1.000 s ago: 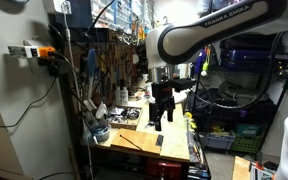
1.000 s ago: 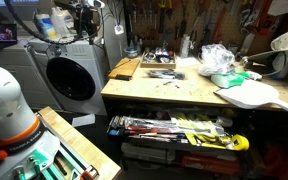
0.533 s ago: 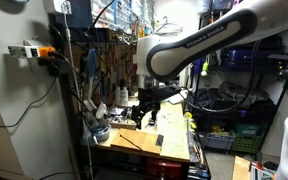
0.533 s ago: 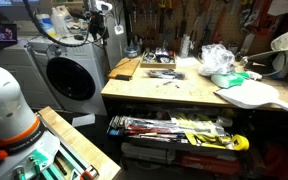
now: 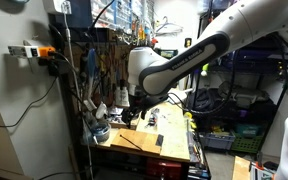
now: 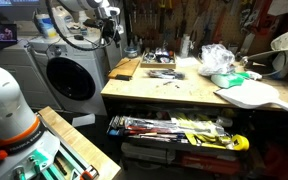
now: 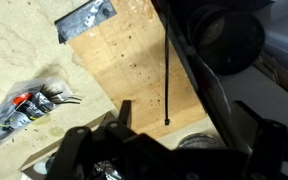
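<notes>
The thin black cable [image 7: 167,72] runs straight between the gripper's open fingers and its end lies clear on the wooden board, so the gripper should keep going down and close around that end [image 7: 167,121].
My gripper [image 5: 132,114] hangs over the far end of a cluttered wooden workbench [image 5: 144,142], close to the tool wall. It also shows at the top left of an exterior view [image 6: 110,27], above the washing machine and apart from the bench top. In the wrist view the two fingers [image 7: 184,125] are spread with nothing between them. Below them lies a pale wooden board [image 7: 124,60] with a thin black cable [image 7: 168,80] across it. A black tray [image 7: 84,20] sits at the board's far corner.
A washing machine [image 6: 69,75] stands beside the bench [image 6: 174,92]. On the bench are a wooden board [image 6: 124,68], a black tray [image 6: 157,62], a plastic bag [image 6: 216,58] and a white shaped panel [image 6: 249,95]. An open drawer of tools [image 6: 174,128] juts out below.
The arm has reached farther out over the bench towards the tool wall and bent lower. The gripper has shifted slightly right at the top left of the exterior view with the washing machine.
</notes>
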